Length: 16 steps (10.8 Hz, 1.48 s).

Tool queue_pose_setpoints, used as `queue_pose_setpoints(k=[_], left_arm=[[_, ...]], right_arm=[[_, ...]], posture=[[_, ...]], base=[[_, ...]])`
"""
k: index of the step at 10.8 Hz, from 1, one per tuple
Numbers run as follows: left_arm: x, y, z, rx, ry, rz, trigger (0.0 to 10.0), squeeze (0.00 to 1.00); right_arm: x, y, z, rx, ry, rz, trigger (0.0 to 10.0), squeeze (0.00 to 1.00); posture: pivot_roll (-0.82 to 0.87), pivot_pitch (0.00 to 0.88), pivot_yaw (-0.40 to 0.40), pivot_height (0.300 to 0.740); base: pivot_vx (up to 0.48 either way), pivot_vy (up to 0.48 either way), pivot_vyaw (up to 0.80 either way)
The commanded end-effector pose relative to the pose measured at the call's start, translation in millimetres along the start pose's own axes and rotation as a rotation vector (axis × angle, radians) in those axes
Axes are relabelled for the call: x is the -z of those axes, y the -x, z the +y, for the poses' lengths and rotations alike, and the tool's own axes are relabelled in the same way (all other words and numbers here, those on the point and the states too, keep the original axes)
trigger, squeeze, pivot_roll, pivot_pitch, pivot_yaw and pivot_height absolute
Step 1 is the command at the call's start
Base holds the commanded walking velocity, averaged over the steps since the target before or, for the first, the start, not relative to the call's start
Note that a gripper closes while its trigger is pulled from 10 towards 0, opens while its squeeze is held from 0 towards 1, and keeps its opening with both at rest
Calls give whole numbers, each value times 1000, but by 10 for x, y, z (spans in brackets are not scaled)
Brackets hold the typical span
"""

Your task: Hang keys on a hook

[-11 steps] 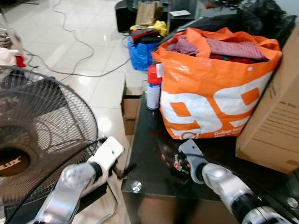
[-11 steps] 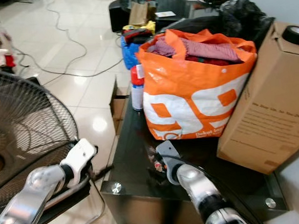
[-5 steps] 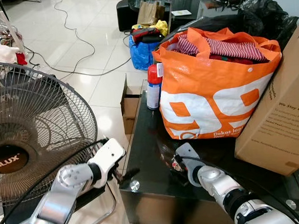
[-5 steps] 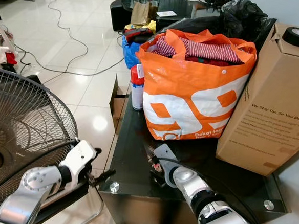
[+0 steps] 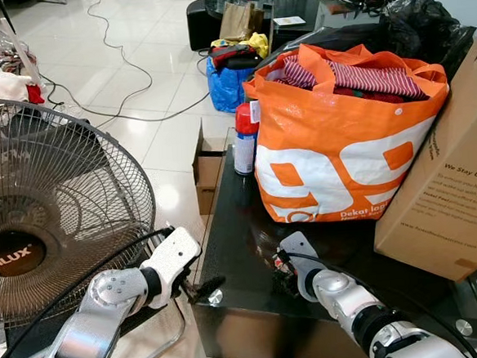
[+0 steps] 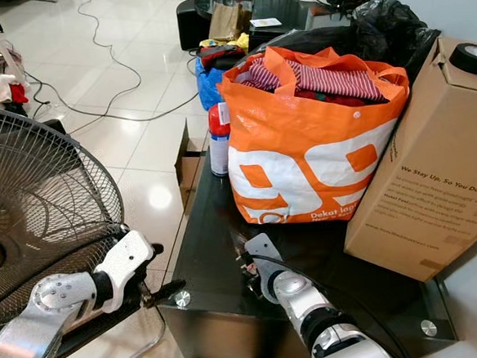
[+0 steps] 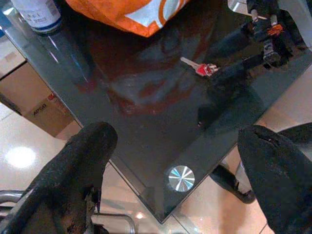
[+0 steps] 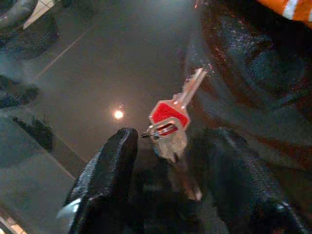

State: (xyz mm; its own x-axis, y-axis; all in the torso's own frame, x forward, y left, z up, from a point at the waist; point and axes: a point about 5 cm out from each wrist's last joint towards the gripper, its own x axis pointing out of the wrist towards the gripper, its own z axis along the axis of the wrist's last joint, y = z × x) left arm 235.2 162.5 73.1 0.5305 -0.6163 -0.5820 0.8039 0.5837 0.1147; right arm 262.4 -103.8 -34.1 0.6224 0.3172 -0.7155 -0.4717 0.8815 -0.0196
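Observation:
I expect the keys [image 8: 170,115] to come up together and hang below my fingers when I lift, because a small ring [image 8: 163,129] goes through the overlapping key heads.
A bunch of keys [image 8: 170,117] with a red-headed key lies flat on the dark glass table [image 5: 234,228], near its front edge. My right gripper [image 8: 168,161] is low over the table with its black fingers [image 8: 105,175] open on either side of the key ring. In the left eye view that gripper [image 5: 280,265] is just in front of the orange bag. My left gripper [image 7: 178,165] hovers open at the table's front left corner [image 5: 216,296], and from there the keys [image 7: 202,68] lie further in on the glass.
A full orange bag [image 5: 342,139] and a big cardboard box [image 5: 452,189] take up the back and right of the table. A spray can [image 5: 244,142] stands at the bag's left. A large fan [image 5: 45,217] stands close on the left. Cables and a small box [image 5: 207,169] lie on the floor.
The camera shifted a little a second ago. My left gripper has moved slightly toward the front beside the table corner. The right gripper has stayed over the keys.

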Motion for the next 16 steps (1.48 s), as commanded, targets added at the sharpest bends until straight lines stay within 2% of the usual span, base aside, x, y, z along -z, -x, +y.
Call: queue_pose_setpoints(k=[1, 10, 15, 16], left_arm=[[-28, 16, -24, 10, -14, -1, 10000, 0], [-47, 21, -52, 11, -2, 1, 10000, 0], [-71, -17, -60, 9, -5, -9, 10000, 0], [-75, -17, -58, 7, -6, -15, 10000, 0]], right_arm=[[2, -1, -2, 9, -19, -9, 0, 0], [41, -4, 53, -4, -19, -20, 0, 0], [116, 38, -62, 22, -30, -20, 0, 0], [86, 55, -97, 14, -55, -55, 0, 0]], posture=[[1, 0, -61, 740], [5, 0, -70, 740], [-5, 0, -67, 740], [-10, 0, -67, 740]], base=[[0, 0, 0], [0, 0, 0], [0, 0, 0], [0, 0, 0]])
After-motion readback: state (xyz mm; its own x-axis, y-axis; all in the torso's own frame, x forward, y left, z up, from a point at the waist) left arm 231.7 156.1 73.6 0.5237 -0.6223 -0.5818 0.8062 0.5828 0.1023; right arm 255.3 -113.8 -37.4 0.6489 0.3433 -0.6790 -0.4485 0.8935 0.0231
